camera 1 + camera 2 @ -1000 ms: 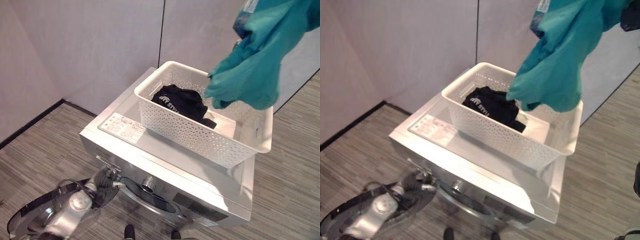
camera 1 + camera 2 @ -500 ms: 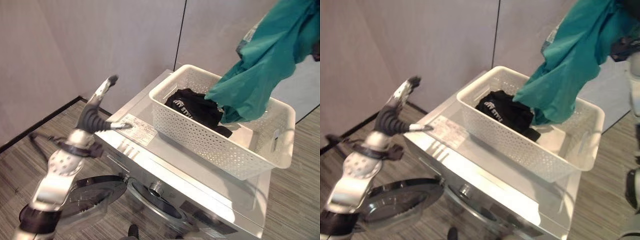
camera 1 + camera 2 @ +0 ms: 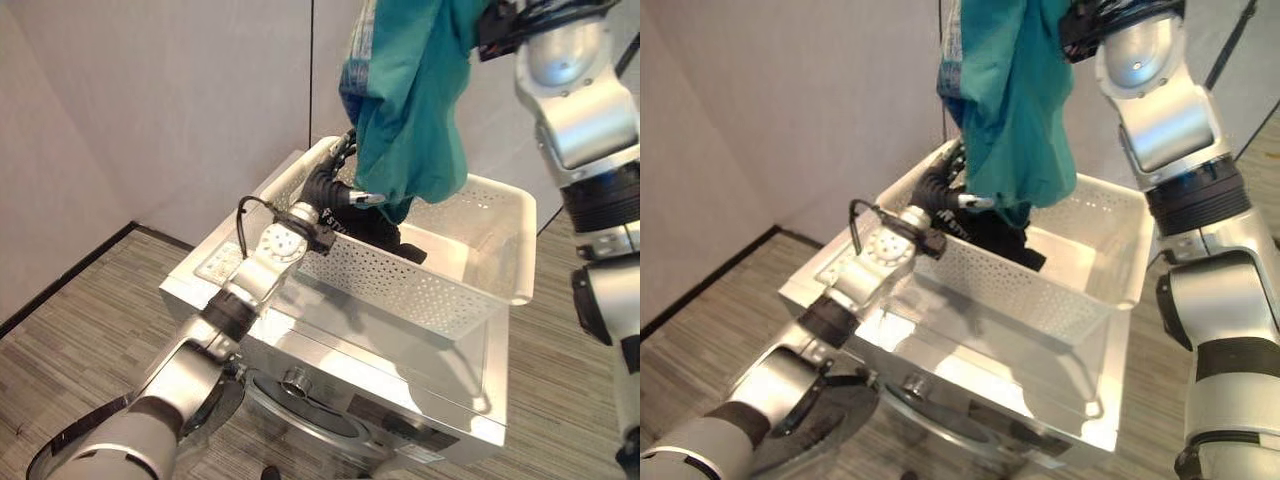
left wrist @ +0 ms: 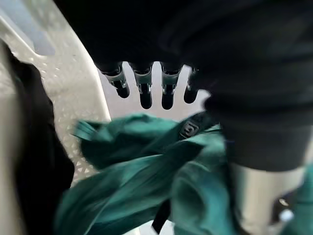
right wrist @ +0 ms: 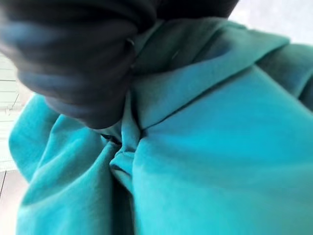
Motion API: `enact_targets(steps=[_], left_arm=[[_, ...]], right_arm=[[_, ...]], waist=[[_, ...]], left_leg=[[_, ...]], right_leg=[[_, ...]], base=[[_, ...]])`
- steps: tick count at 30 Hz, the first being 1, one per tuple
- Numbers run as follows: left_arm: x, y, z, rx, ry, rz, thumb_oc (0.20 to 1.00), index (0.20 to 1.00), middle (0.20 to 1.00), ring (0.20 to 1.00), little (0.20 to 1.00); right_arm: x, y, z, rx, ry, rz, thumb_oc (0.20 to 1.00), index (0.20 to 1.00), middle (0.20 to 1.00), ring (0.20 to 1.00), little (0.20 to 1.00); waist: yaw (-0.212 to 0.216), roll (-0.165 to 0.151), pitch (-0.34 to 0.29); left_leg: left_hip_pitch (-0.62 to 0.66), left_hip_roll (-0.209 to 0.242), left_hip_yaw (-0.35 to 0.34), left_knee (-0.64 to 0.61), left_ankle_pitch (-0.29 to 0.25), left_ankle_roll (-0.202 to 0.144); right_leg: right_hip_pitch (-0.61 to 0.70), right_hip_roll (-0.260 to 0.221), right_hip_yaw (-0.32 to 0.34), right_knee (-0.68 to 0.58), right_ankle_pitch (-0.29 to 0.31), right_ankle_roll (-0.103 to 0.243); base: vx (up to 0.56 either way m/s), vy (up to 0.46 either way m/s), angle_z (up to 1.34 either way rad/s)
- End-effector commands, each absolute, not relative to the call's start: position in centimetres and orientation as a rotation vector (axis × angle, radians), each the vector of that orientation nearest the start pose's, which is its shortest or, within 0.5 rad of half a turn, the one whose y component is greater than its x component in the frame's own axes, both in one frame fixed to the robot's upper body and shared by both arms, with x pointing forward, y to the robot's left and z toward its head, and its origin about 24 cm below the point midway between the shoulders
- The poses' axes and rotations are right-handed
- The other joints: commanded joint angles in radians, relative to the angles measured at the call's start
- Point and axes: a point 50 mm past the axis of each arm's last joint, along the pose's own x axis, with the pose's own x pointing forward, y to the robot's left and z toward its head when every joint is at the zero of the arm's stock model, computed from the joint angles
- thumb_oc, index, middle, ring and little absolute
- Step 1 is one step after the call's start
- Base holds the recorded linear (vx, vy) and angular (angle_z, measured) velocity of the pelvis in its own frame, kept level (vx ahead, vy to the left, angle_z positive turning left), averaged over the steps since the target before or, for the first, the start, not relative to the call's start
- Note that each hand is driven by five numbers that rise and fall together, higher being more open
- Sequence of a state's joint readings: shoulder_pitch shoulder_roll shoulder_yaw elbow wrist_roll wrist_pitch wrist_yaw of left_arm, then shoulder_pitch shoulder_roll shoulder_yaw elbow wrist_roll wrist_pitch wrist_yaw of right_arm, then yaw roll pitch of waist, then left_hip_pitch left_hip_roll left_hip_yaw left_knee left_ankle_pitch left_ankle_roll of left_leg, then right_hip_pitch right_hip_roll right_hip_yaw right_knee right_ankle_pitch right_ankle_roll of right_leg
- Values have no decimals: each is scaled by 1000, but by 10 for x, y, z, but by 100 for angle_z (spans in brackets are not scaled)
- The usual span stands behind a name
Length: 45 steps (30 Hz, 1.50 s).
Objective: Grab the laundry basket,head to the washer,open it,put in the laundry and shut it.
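Observation:
The white basket [image 4: 68, 122] can be seen between the teal garment's folds [image 3: 412, 120] and the black garment. The teal garment will therefore come away alone when I carry it.
A white perforated laundry basket [image 3: 420, 290] stands on top of the silver washer [image 3: 330, 335]. A black garment [image 3: 385, 228] lies in it. My right hand [image 3: 500, 25] is up high, shut on a teal garment [image 3: 410, 100] that hangs down over the basket's far left corner. In the right wrist view the teal cloth [image 5: 220, 147] bunches under the hand's dark cover. My left hand [image 3: 325, 190] reaches over the basket's left wall, open, with its fingers [image 4: 146, 90] straight just above the teal garment's lower folds [image 4: 132, 186] and the black garment [image 4: 29, 161].
The washer's round door [image 3: 50, 462] hangs open at the lower left, partly behind my left arm. Grey walls stand close behind the washer, with a dark skirting [image 3: 60, 285] along the floor at the left. Striped floor lies on both sides.
My left arm has swung up from the washer door to the basket. My right hand has carried the teal garment leftward, over the basket's left part. The camera has also shifted.

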State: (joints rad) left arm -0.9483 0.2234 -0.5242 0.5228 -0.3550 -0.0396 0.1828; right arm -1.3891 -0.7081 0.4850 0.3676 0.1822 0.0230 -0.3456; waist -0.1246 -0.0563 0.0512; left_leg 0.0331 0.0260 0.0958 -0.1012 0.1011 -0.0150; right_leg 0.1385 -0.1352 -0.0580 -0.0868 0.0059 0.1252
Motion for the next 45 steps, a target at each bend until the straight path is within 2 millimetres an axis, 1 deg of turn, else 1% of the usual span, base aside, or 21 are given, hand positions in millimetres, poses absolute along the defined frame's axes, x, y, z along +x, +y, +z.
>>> enact_targets(steps=[1, 3, 6, 7, 10, 13, 15, 16, 20, 22, 23, 25, 29, 32, 34, 37, 41, 42, 43, 44, 45], left_arm=[[377, 46, 199, 227, -359, -309, 1000, 1000, 1000, 1000, 1000], [378, 43, 203, 219, -363, -300, 1000, 1000, 1000, 1000, 1000], [378, 38, 218, 184, -402, -272, 1000, 1000, 1000, 1000, 1000], [378, 38, 218, 184, -402, -272, 1000, 1000, 1000, 1000, 1000], [378, 32, 231, 161, -432, -260, 1000, 1000, 1000, 1000, 1000], [377, 33, 243, 119, -469, -241, 1000, 1000, 1000, 1000, 1000], [375, 28, 252, 112, -496, -238, 1000, 1000, 1000, 1000, 1000], [375, 23, 257, 102, -506, -234, 1000, 1000, 1000, 1000, 1000], [370, 15, 267, 61, -544, -219, 1000, 1000, 1000, 1000, 1000], [364, 13, 275, -13, -584, -216, 1000, 1000, 1000, 1000, 1000], [355, 13, 286, -115, -632, -196, 1000, 1000, 1000, 1000, 1000], [353, 11, 287, -136, -636, -205, 1000, 1000, 1000, 1000, 1000], [345, 5, 299, -198, -674, -225, 1000, 1000, 1000, 1000, 1000], [332, -2, 303, -255, -686, -337, 1000, 1000, 1000, 1000, 1000], [328, -5, 302, -267, -682, -371, 1000, 1000, 1000, 1000, 1000], [324, -12, 300, -288, -668, -421, 1000, 1000, 1000, 1000, 1000], [324, -12, 297, -328, -649, -434, 1000, 1000, 1000, 1000, 1000], [322, -11, 297, -349, -650, -442, 922, 922, 922, 922, 922], [324, -8, 294, -369, -639, -440, 457, 457, 457, 457, 457], [324, -8, 294, -369, -638, -440, 238, 238, 238, 238, 238], [325, -5, 292, -374, -635, -434, 200, 200, 200, 200, 200]], right_arm=[[304, -136, 462, -518, -1180, -183, 200, 200, 200, 200, 200], [302, -134, 459, -528, -1187, -171, 200, 200, 200, 200, 200], [299, -133, 453, -530, -1197, -143, 200, 200, 200, 200, 200], [299, -133, 453, -531, -1197, -143, 200, 200, 200, 200, 200], [297, -134, 449, -541, -1205, -133, 200, 200, 200, 200, 200], [295, -134, 448, -532, -1214, -128, 200, 200, 200, 200, 200], [296, -134, 447, -521, -1213, -130, 200, 200, 200, 200, 200], [296, -133, 448, -501, -1214, -125, 200, 200, 200, 200, 200], [296, -131, 447, -481, -1220, -122, 200, 200, 200, 200, 200], [296, -129, 445, -463, -1226, -115, 200, 200, 200, 200, 200], [299, -128, 440, -448, -1219, -111, 200, 200, 200, 200, 200], [300, -127, 439, -444, -1215, -109, 200, 200, 200, 200, 200], [303, -124, 437, -393, -1205, -95, 200, 200, 200, 200, 200], [303, -136, 434, -375, -1191, -121, 200, 200, 200, 200, 200], [304, -143, 432, -384, -1184, -146, 200, 200, 200, 200, 200], [305, -146, 429, -402, -1170, -152, 200, 200, 200, 200, 200], [309, -146, 420, -414, -1143, -138, 200, 200, 200, 200, 200], [311, -146, 417, -416, -1133, -134, 200, 200, 200, 200, 200], [314, -145, 410, -429, -1110, -118, 200, 200, 200, 200, 200], [314, -145, 410, -429, -1109, -118, 200, 200, 200, 200, 200], [317, -142, 403, -451, -1086, -97, 200, 200, 200, 200, 200]], waist=[[42, -9, -48], [41, -7, -48], [37, -7, -50], [37, -7, -50], [31, -7, -52], [27, -6, -54], [24, -7, -54], [17, -7, -57], [9, -6, -61], [4, -6, -61], [0, -7, -62], [-3, -6, -63], [-13, -1, -63], [-14, 8, -64], [-13, 8, -65], [-16, 7, -65], [-20, 6, -63], [-21, 5, -63], [-24, 5, -61], [-24, 5, -61], [-26, 5, -61]], left_leg=[[101, 119, -20, 14, -176, -68], [101, 123, -19, 14, -174, -70], [98, 129, -20, 14, -170, -74], [97, 130, -21, 14, -170, -74], [95, 135, -22, 14, -168, -77], [96, 139, -22, 14, -167, -78], [96, 141, -22, 14, -166, -79], [97, 143, -19, 14, -165, -81], [98, 145, -16, 14, -165, -83], [98, 146, -13, 14, -165, -84], [98, 147, -11, 14, -165, -85], [98, 147, -9, 14, -165, -86], [99, 149, -1, 14, -163, -86], [97, 148, 0, 14, -162, -87], [95, 148, -1, 14, -162, -88], [92, 147, 0, 14, -161, -89], [93, 146, 3, 14, -160, -91], [94, 147, 5, 14, -160, -93], [95, 148, 10, 14, -160, -94], [95, 148, 11, 14, -160, -94], [96, 149, 13, 14, -161, -94]], right_leg=[[-95, -98, -16, 12, 80, 70], [-96, -94, -14, 10, 76, 68], [-94, -87, -14, 9, 66, 64], [-94, -87, -14, 9, 66, 64], [-94, -82, -15, 10, 58, 62], [-95, -79, -14, 12, 55, 61], [-94, -75, -13, 12, 51, 60], [-94, -74, -10, 12, 49, 59], [-95, -73, -6, 15, 43, 58], [-95, -73, -4, 17, 41, 57], [-96, -73, -3, 21, 38, 57], [-97, -72, -2, 24, 37, 56], [-105, -72, 3, 37, 37, 58], [-103, -75, -5, 35, 40, 60], [-101, -76, -11, 32, 42, 60], [-100, -77, -14, 29, 44, 61], [-100, -78, -14, 30, 45, 61], [-100, -78, -14, 31, 45, 61], [-100, -78, -14, 31, 46, 62], [-100, -78, -14, 31, 46, 62], [-101, -78, -13, 31, 47, 62]], base=[[5, -24, -4], [3, -16, -4], [0, 0, 0], [0, 0, 0], [0, 0, 0], [4, -5, -1], [0, 0, 0], [0, 0, 0], [0, 0, 0], [0, 0, 0], [0, 0, 0], [0, 0, 0], [0, 0, 0], [0, 0, 0], [0, 0, 0], [0, 0, 0], [0, 0, 0], [0, 0, 0], [0, 0, 0], [0, 0, 0], [0, 0, 0]])
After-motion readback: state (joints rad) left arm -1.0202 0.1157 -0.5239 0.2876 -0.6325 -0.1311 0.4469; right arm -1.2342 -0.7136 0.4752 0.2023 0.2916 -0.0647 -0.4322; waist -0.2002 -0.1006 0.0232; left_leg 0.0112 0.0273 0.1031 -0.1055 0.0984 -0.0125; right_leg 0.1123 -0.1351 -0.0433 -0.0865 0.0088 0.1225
